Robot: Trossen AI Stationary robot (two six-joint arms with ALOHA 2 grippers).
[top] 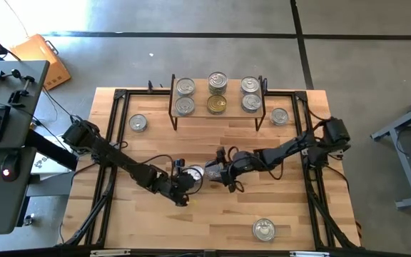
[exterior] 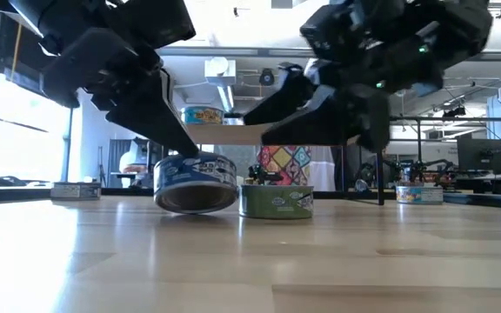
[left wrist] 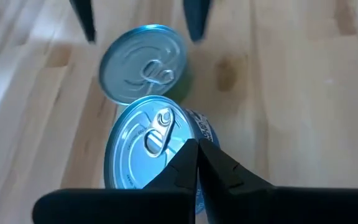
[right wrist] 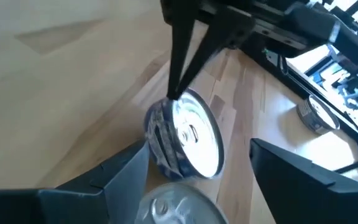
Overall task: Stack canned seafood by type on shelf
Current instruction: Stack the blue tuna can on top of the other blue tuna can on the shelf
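The closed fingers of my left gripper only prop up the blue tin's rim (right wrist: pixel 190 93), so next my right gripper grips the tipped tin across its lid and base (right wrist: pixel 196 138) and takes it toward the shelf.
Two tins of canned seafood sit mid-table. A blue-labelled tin (exterior: pixel 196 184) is tilted, its silver lid (right wrist: pixel 191 138) turned toward the shelf at the far edge. A green-labelled tin (exterior: pixel 277 202) stands flat beside it. My left gripper (left wrist: pixel 197 155) is shut, its tips at the blue tin's rim. My right gripper (right wrist: pixel 199 149) hovers open above the green tin (right wrist: pixel 178 211), its fingers pointing toward the blue tin. The shelf (top: pixel 234 95) at the far edge carries several tins. My left gripper's shut fingertips (right wrist: pixel 171 93) bear on the blue tin's top rim (right wrist: pixel 166 107), coming slanting down from the table's left. The tin is tipped, its lower edge on the table (exterior: pixel 190 210). Whether it also leans on the green tin I cannot tell.
Loose tins stand at the table's far left (top: pixel 138 123), far right (top: pixel 279 116) and near the front edge (top: pixel 264 228). Black rails (top: pixel 113 143) run along both table sides. Bare wood lies in front of the two arms.
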